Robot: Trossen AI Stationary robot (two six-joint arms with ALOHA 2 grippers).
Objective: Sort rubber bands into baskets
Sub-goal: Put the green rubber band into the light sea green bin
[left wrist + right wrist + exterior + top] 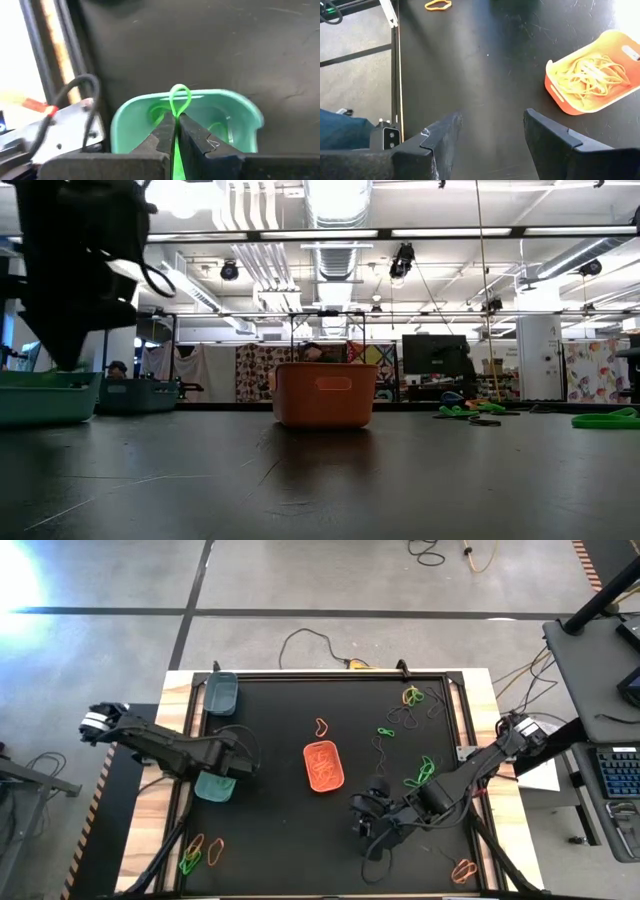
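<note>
My left gripper keeps moving down until its fingers dip inside the light teal basket (213,788) of matching bands, then let go, because the green rubber band (181,93) hangs over that basket.
My left gripper (176,122) is shut on a green rubber band (179,100) and hangs over the light teal basket (235,107), which holds other green bands. In the high view this gripper (224,772) is at the table's left, above that basket (213,789). The orange basket (323,766) sits mid-table with orange bands in it. The dark teal basket (221,693) stands at the far left. My right gripper (490,132) is open above bare mat, right of the orange basket (592,80), with nothing between its fingers. My left gripper pinches the green rubber band between its two fingers. A small loop of the band (180,95) sticks out past the fingertips, and the rest runs back between them. The fingers point steeply down, and the band is lifted clear over the light teal basket.
Loose bands lie scattered on the black mat: an orange one (320,726) mid-table, green ones (424,772) and a mixed bunch (415,696) to the right, more at the near left (198,852) and near right (463,870). Cables run along the mat's sides.
</note>
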